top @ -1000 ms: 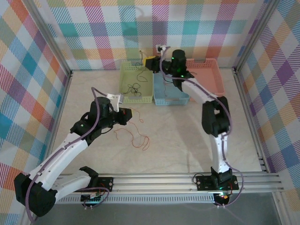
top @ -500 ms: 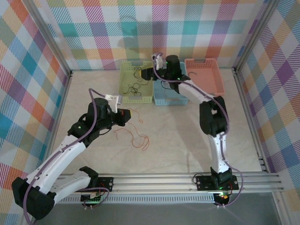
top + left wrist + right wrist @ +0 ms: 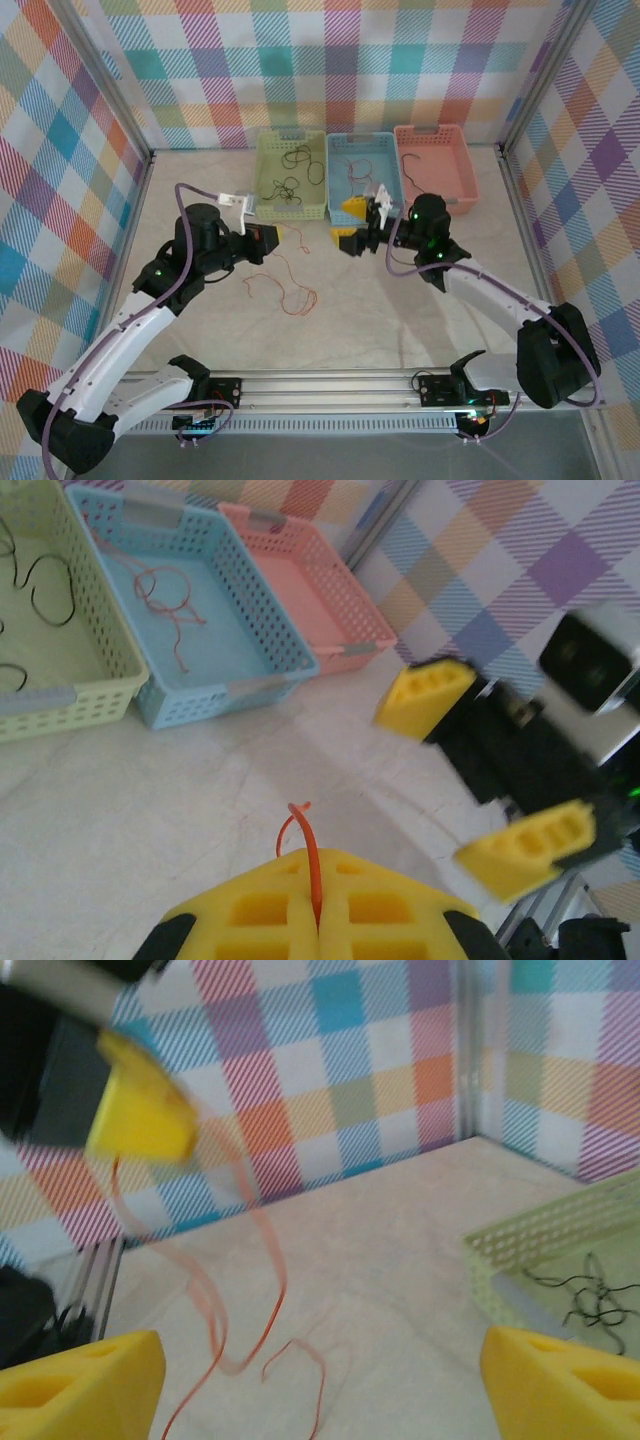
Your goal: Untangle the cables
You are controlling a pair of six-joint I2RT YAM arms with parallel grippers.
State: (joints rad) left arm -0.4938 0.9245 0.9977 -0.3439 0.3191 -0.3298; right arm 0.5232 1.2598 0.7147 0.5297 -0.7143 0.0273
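Note:
The red-orange cable will stand in a springy arch past my right gripper when I carry it, because it hangs in wide rounded bends.
My left gripper is shut on one end of a red-orange cable, which sticks up between its yellow pads. From there the cable hangs down and trails in loops over the table. My right gripper hovers just right of it, open wide with nothing between its fingers. Thin black cables lie in the green basket. Another red-orange cable lies in the blue basket.
A pink basket stands right of the blue one, all three in a row at the back wall. Metal frame posts and checked walls close in the table on three sides. The right gripper's yellow fingers are close ahead in the left wrist view.
The right arm has swung back from above the baskets to the middle of the table, and its jaws have opened. The left gripper stays shut on the red-orange cable, and has risen a little.

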